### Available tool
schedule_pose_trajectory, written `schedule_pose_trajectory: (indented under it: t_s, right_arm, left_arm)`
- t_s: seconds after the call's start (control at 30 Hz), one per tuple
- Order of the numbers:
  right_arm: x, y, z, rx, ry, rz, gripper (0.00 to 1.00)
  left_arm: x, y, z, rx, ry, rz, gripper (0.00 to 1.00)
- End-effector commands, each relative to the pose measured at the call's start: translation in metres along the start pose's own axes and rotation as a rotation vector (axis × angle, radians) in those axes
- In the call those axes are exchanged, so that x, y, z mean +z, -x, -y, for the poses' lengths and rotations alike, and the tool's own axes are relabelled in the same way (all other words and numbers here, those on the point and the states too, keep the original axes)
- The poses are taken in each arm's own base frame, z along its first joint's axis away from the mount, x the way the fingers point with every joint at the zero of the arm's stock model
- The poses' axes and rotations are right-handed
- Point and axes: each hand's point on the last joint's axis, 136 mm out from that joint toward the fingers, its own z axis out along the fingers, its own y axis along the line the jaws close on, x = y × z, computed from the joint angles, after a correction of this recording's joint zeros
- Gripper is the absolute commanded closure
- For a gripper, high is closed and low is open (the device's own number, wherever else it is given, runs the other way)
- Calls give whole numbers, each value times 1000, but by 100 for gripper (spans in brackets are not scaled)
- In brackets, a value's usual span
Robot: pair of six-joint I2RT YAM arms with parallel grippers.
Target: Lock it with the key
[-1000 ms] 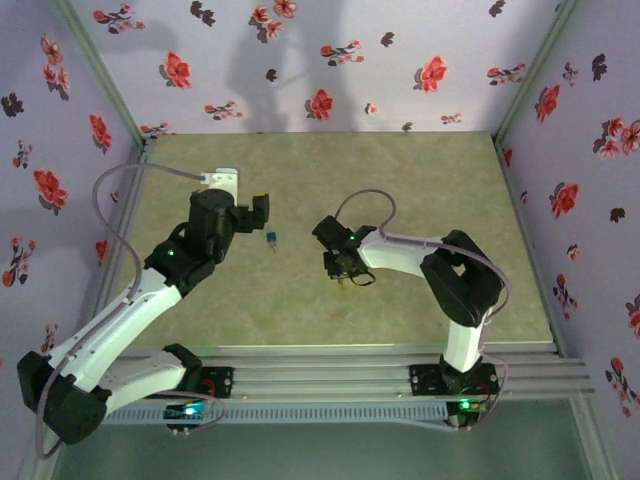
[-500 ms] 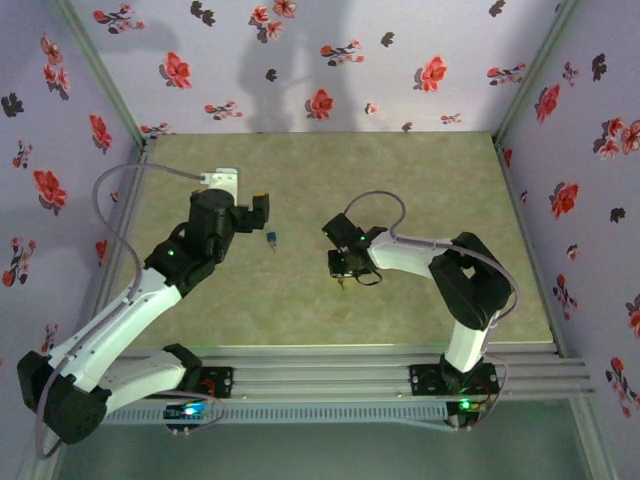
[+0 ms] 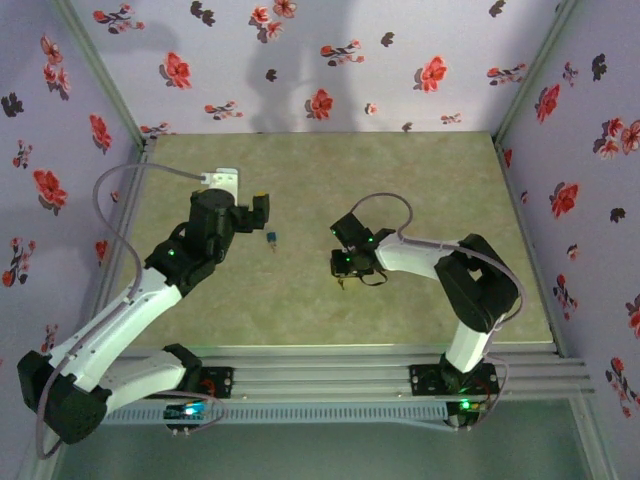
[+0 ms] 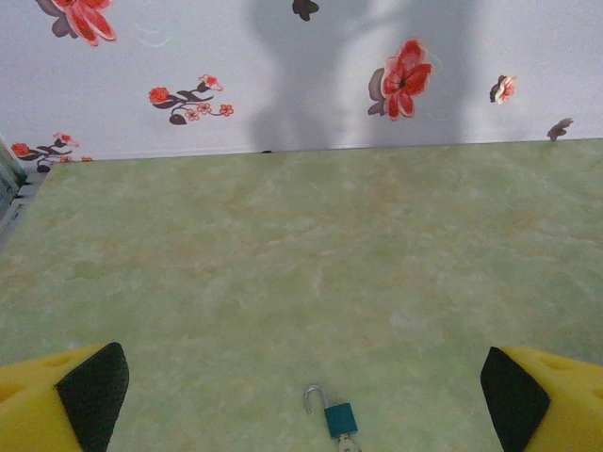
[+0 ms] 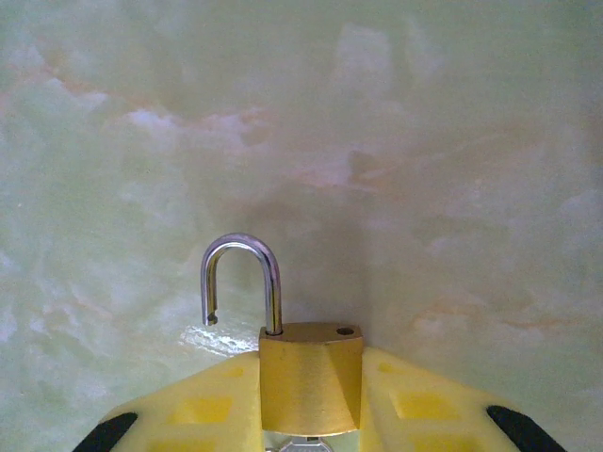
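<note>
My left gripper should keep moving over until it closes on that shackle (image 5: 271,280), as the brass padlock's open shackle (image 5: 239,241) stands clear of my right gripper's fingers.
My right gripper (image 5: 311,400) is shut on the body of a brass padlock (image 5: 309,375), held low over the table. Its steel shackle (image 5: 243,282) stands open, swung free of its hole. A sliver of key (image 5: 303,444) shows under the body, between the yellow fingers. In the top view that gripper (image 3: 347,272) is at the table's middle. A small teal padlock (image 4: 340,417), shackle open and a key in its base, lies on the table, with my left gripper (image 4: 303,395) wide open and empty high above the table. In the top view it (image 3: 271,238) lies just right of the left gripper (image 3: 255,212).
The green marbled table (image 3: 420,190) is walled by floral panels at the back and both sides. A grey cable (image 3: 110,200) loops from the left arm near the left wall. The rail with both arm bases runs along the near edge (image 3: 330,372).
The right arm has shifted a little to the right with the brass padlock still in its grip. The left arm and the teal padlock have not moved.
</note>
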Motion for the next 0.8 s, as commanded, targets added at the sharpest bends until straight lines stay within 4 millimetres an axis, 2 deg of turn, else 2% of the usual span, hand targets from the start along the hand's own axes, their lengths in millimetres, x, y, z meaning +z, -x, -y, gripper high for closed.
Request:
schedule_pose_trajectory:
  t_s: [0.0, 0.23, 0.47, 0.63, 0.77]
  right_arm:
    - [0, -4, 0, -21, 27, -11, 75]
    - [-4, -3, -1, -31, 53, -5, 75]
    - [-10, -2, -1, -31, 90, 10, 75]
    - [-14, -1, -2, -31, 112, 16, 75]
    - [-16, -1, -3, -34, 123, 21, 75]
  left_arm:
    - [7, -1, -4, 21, 35, 6, 0]
    - [19, -8, -8, 20, 98, -46, 0]
    - [17, -5, 5, -110, 52, -127, 0]
    - [17, -29, 20, -247, -18, -224, 0]
    - [20, -56, 33, -339, -77, -297, 0]
